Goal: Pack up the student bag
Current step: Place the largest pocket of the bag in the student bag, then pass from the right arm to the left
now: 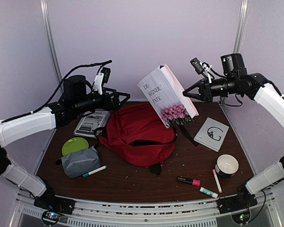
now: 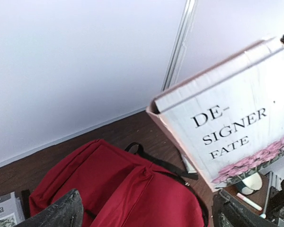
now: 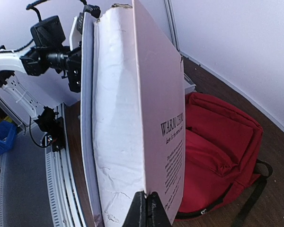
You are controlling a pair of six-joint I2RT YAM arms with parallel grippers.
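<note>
The bag's opening [image 1: 148, 142] hangs almost closed while the robot's right gripper holds the book, so next the left gripper takes the book [image 1: 156, 109] to free the right gripper for the bag's opening.
The red student bag [image 1: 137, 135] lies at the middle of the table, its opening edge with the black zipper facing front right. My right gripper [image 1: 187, 93] is shut on a white book titled "Designer Fate" [image 1: 168, 97] and holds it tilted in the air above the bag's back right part. In the right wrist view my fingertips [image 3: 146, 210] pinch the book [image 3: 128, 118] at its back cover, with the bag [image 3: 217, 151] below. My left gripper [image 1: 119, 100] hovers at the bag's back left, open and empty, its jaws wide apart over the red fabric [image 2: 123, 184]. The book also shows in the left wrist view [image 2: 232, 127].
A green plate [image 1: 75, 145], a grey zip pouch [image 1: 80, 161], a teal marker [image 1: 94, 171] and a magazine [image 1: 92, 122] lie left of the bag. A booklet with a "G" [image 1: 212, 134], a white cup [image 1: 226, 165] and several markers [image 1: 188, 181] lie to the right.
</note>
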